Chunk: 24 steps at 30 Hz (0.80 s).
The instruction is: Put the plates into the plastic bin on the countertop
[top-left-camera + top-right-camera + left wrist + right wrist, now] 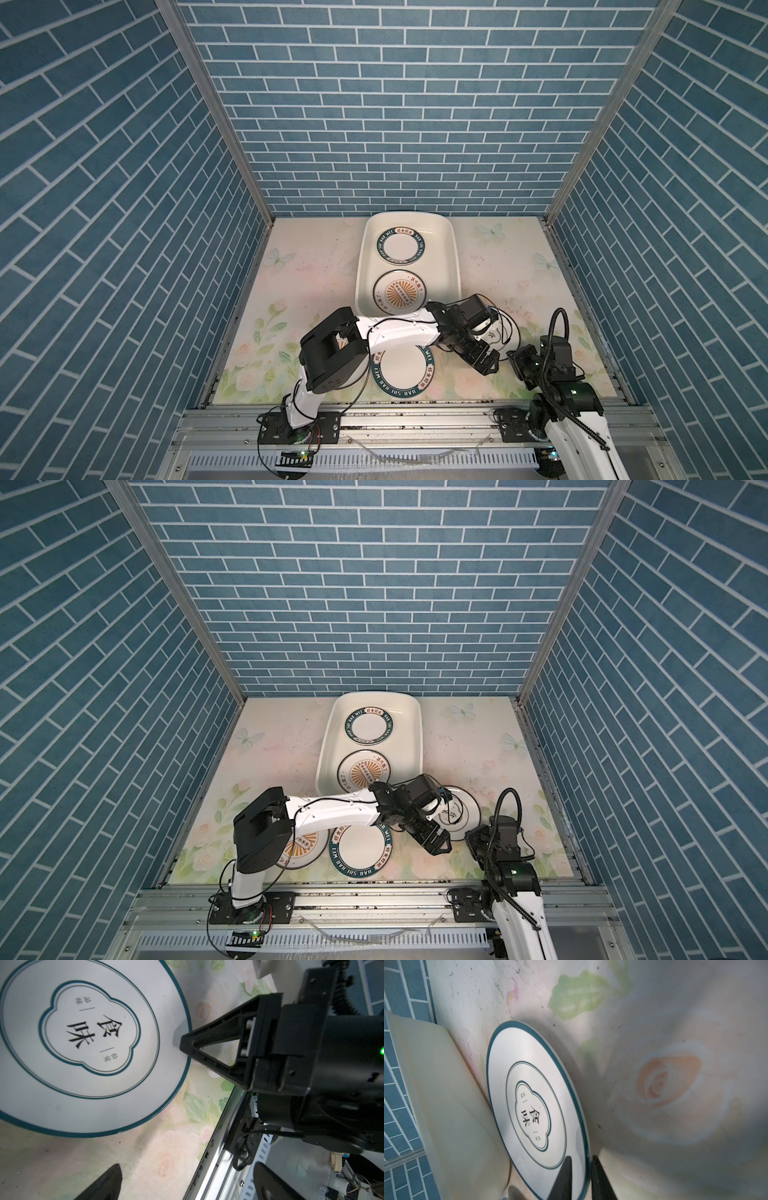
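Observation:
My left gripper should move up and back away to the plate's bin side [492,1108], because it is hovering at the quatrefoil plate's front [458,828] next to my right gripper's hold.
The plastic bin [448,266] stands at the back middle of the countertop [307,282]. It holds a green-rimmed lettered plate [401,246] at its far end and an orange sunburst plate [400,293] at its near end. A second green-rimmed plate [361,850] and a sunburst plate [303,848], half hidden under the left arm, lie near the front. The quatrefoil plate [529,1084] lies flat right of the bin. My right gripper [581,1159] is shut on its near rim, one finger over it and one outside. Beside it hovers my left gripper [188,1182], open and empty.
The left arm [399,332] reaches across the front of the bin [446,1105] and over the near plates. Aluminium rails [415,419] edge the front, and blue brick walls [415,124] close in the back and both sides.

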Motion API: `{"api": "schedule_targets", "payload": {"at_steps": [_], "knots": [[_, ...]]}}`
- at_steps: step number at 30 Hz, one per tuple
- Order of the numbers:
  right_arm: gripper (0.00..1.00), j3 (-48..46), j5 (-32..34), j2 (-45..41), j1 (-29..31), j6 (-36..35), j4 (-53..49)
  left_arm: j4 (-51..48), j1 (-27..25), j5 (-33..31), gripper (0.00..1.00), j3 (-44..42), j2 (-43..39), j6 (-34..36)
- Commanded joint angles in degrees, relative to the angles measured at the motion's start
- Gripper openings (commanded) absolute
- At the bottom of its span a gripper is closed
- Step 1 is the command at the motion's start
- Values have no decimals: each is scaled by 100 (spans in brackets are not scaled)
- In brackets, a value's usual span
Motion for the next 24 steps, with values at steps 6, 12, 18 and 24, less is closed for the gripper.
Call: {"api": "schedule_targets", "payload": {"at_steps": [6,12,18,24], "knots": [[19,-647,-82,-229,-28,215,59,-290,-56,117,99,198,-257,319],[26,-571,-110,-73,-37,197,-92,-676,-56,-206,100,634,-341,702],[33,-469,-214,313,-51,102,73,-644,-60,-532,100,575,-267,529],[40,-423,-224,464,-74,59,319,-311,-57,-502,100,295,-21,228]]}}
